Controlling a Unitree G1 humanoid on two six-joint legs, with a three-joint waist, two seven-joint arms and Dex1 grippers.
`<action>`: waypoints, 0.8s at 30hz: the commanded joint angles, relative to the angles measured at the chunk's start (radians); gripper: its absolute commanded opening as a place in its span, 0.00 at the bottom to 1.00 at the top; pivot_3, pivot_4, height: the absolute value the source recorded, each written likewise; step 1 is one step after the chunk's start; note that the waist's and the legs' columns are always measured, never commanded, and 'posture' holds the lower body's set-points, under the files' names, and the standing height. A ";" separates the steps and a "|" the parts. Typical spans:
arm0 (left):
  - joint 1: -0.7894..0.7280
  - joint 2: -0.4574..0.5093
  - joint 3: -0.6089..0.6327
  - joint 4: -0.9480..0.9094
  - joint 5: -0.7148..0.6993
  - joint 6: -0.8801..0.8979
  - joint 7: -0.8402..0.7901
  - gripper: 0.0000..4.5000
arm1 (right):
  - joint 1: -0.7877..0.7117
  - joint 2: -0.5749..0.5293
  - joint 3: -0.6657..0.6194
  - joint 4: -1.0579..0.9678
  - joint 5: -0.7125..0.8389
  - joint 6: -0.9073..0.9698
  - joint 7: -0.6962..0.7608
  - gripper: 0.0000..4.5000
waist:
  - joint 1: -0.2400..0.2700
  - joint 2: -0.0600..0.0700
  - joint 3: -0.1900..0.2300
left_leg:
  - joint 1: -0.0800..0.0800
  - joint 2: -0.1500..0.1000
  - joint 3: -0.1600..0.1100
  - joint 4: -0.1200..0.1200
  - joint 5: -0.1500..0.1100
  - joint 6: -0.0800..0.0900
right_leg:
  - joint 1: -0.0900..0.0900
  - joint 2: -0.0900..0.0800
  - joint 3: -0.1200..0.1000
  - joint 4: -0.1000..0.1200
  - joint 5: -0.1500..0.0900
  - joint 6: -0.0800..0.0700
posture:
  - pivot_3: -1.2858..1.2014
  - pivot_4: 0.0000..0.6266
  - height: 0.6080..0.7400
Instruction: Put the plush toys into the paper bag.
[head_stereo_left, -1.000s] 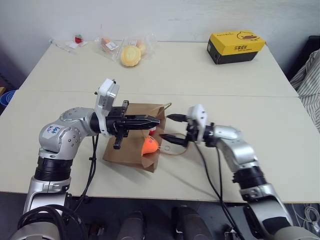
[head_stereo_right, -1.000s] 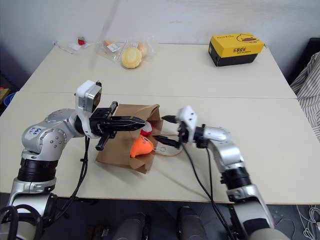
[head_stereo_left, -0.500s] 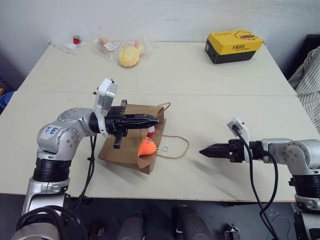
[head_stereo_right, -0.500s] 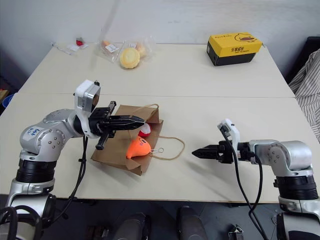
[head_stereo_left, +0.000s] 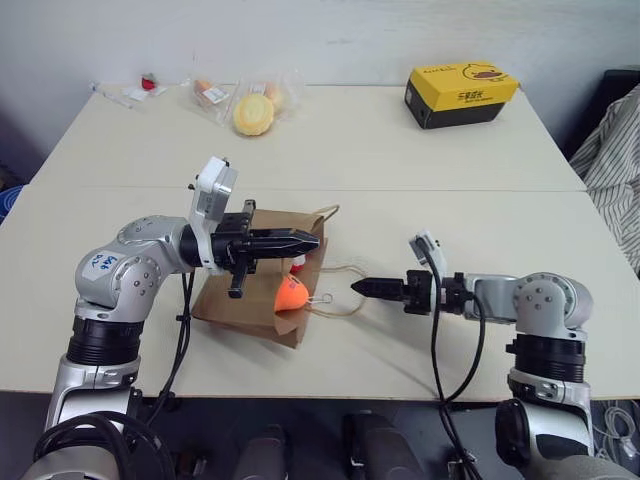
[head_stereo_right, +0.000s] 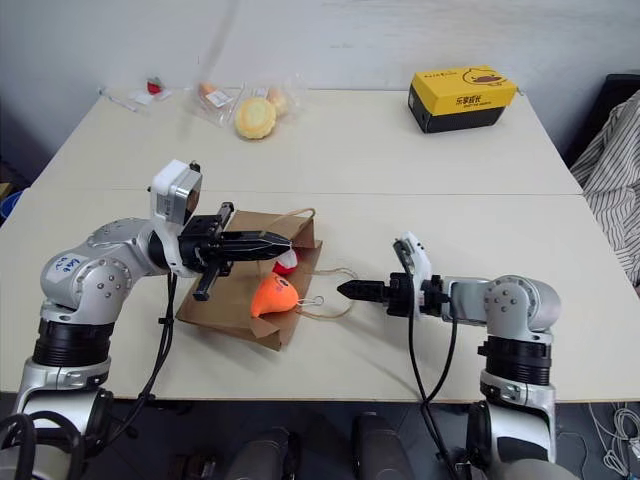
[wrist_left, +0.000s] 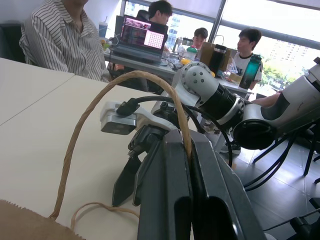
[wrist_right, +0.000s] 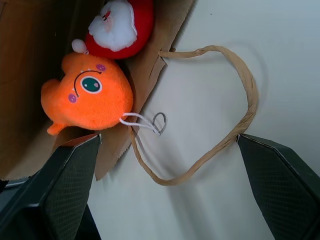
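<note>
The toy (head_stereo_left: 291, 293) will slide inside the paper bag when I lift the bag's lower handle, because only the orange plush toy's string (head_stereo_left: 320, 298) hangs out past the paper bag's edge.
The brown paper bag (head_stereo_left: 240, 298) lies flat on the table with its mouth facing right. My left gripper (head_stereo_left: 308, 241) hovers level over it, shut on the bag's upper handle (wrist_left: 95, 107) and holding that loop up. The orange plush toy (wrist_right: 90, 97) rests at the bag's mouth, partly on the lower flap. Just behind it, the red-and-white Santa plush (wrist_right: 117, 30) sits inside the mouth. The lower handle (wrist_right: 240, 120) lies loose on the table. My right gripper (head_stereo_left: 364, 287) points at the mouth from the right, a short gap away, open and empty.
A yellow-and-black box (head_stereo_left: 461, 95) stands at the far right of the table. A wrapped yellow bun (head_stereo_left: 250, 112) and small packets (head_stereo_left: 205, 92) lie at the far left. Striped cloth (head_stereo_left: 615, 150) hangs past the right edge.
My right gripper pulled away from the bag's mouth out to the right, then swung back toward it, lower and with the wrist rolled. The left gripper and both toys stayed put.
</note>
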 joint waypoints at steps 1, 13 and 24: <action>-0.012 -0.004 0.016 -0.026 -0.015 -0.010 -0.004 0.00 | 0.009 0.057 0.025 0.057 -0.009 0.023 -0.058 0.99 | -0.005 0.000 0.000 | 0.000 0.000 0.000 -0.001 0.000 0.000 | 0.000 0.000 0.000 0.000 0.000 0.000 | 0.52 0.24 1.00; -0.015 -0.001 0.019 -0.013 -0.005 -0.019 -0.008 0.00 | 0.075 0.017 0.076 0.021 0.222 0.023 -0.126 0.99 | -0.012 0.000 0.000 | 0.000 0.000 -0.001 -0.007 0.002 -0.001 | 0.000 0.000 0.000 0.000 0.000 0.000 | 0.52 0.24 1.00; -0.003 -0.004 0.027 -0.023 -0.008 -0.020 0.009 0.00 | 0.094 0.211 -0.009 0.005 0.278 -0.004 -0.334 0.99 | -0.013 0.000 0.000 | 0.000 0.000 -0.001 -0.008 0.002 -0.001 | -0.001 0.000 0.000 0.000 0.000 0.000 | 0.52 0.24 1.00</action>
